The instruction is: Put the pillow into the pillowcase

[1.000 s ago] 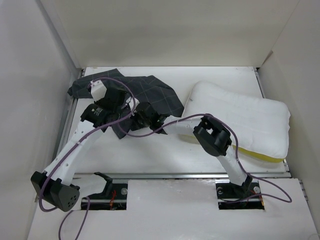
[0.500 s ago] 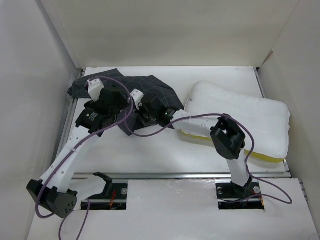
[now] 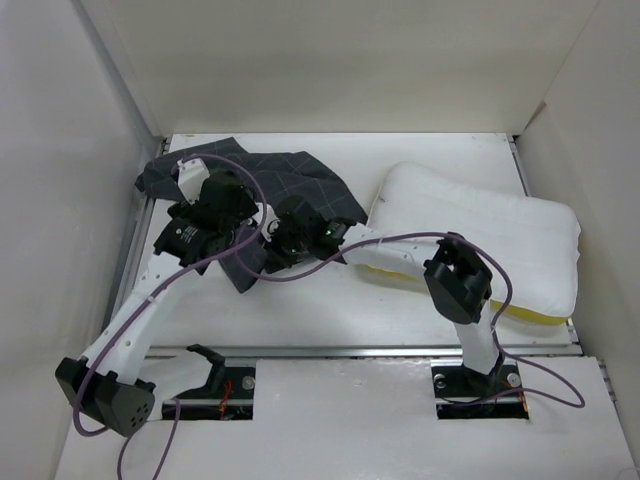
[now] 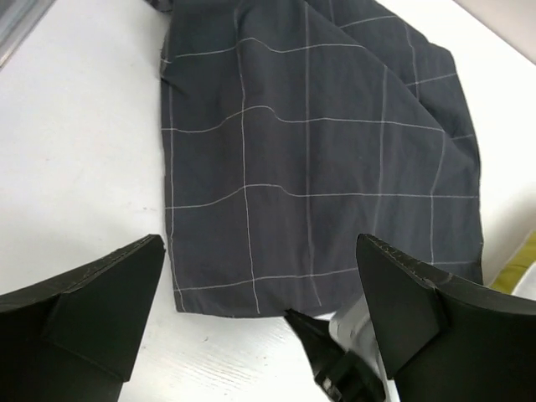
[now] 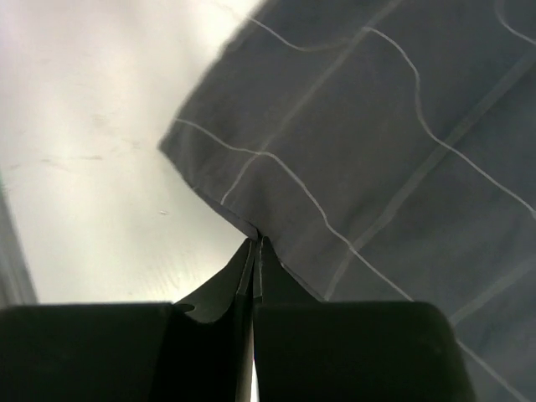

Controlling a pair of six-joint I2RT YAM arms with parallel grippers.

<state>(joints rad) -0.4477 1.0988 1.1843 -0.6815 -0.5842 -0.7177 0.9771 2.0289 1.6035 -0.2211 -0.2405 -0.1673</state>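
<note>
My left gripper needs to move back and take the pillowcase's near edge (image 4: 234, 316) while my right gripper lifts the pillowcase's pinched hem, because my left gripper is hovering over the pillowcase's flat middle (image 4: 276, 197).
The dark grey checked pillowcase (image 3: 305, 185) lies crumpled at the back left of the table. In the left wrist view the pillowcase (image 4: 310, 167) spreads flat below the camera. My left gripper (image 3: 240, 215) hovers over it, open wide, and between the fingers of the left gripper (image 4: 260, 251) I see the cloth and the right gripper's dark tip. My right gripper (image 3: 283, 242) is shut on the pillowcase's near hem. The right wrist view shows the right gripper (image 5: 258, 241) pinching the pillowcase (image 5: 377, 151) at its edge. The white pillow (image 3: 480, 235) lies at the right, apart from the pillowcase.
White walls close in the table at left, back and right. A metal rail (image 3: 350, 350) runs along the near edge, ahead of the arm bases. Purple cables (image 3: 250, 185) loop over both arms. The right gripper's dark tip (image 4: 335, 360) shows beside my left fingers.
My left gripper has opened wide and moved slightly left over the pillowcase. The right arm's elbow has swung right while its gripper stays shut on the hem.
</note>
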